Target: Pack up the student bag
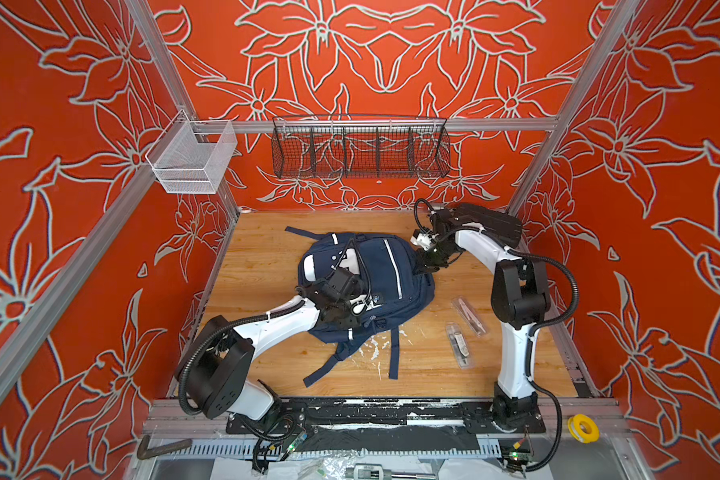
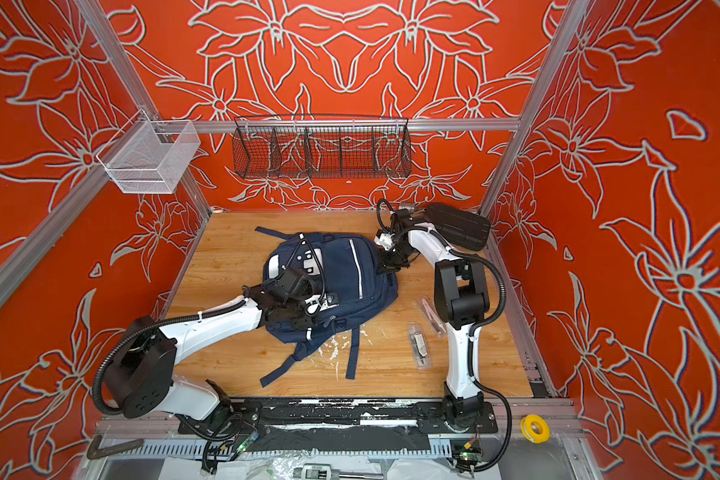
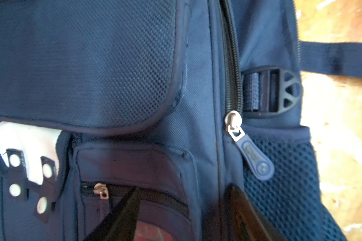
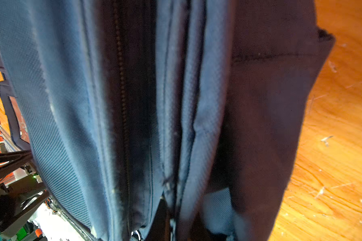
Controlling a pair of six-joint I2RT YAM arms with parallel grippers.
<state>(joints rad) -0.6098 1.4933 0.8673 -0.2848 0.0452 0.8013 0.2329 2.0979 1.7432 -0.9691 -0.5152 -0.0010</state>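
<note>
My left gripper should pinch the seam (image 3: 220, 172) below the zip slider to keep it still while my right gripper draws the pull (image 3: 257, 157), because the seam lies free inside my open left gripper.
The student bag (image 1: 385, 270) (image 2: 346, 270), navy with white patches and reflective stripes, lies flat in the middle of the wooden table in both top views. My left gripper (image 1: 364, 305) (image 2: 323, 303) hovers open over its front. In the left wrist view the left gripper (image 3: 182, 221) straddles the small front pocket, with nothing pinched. A silver zip slider (image 3: 233, 123) with a navy pull (image 3: 257, 160) sits beside the mesh side pocket. My right gripper (image 1: 427, 266) (image 2: 387, 266) is at the bag's far right edge, where the right gripper (image 4: 172, 219) is shut on a fold of bag fabric.
Two clear stationery packets (image 1: 469, 316) (image 1: 458, 345) lie on the table to the right of the bag. Loose navy straps (image 1: 393, 353) trail toward the front edge. A black wire basket (image 1: 360, 151) hangs on the back rail and a white mesh basket (image 1: 192, 162) on the left rail. A yellow tape roll (image 1: 583, 428) sits front right.
</note>
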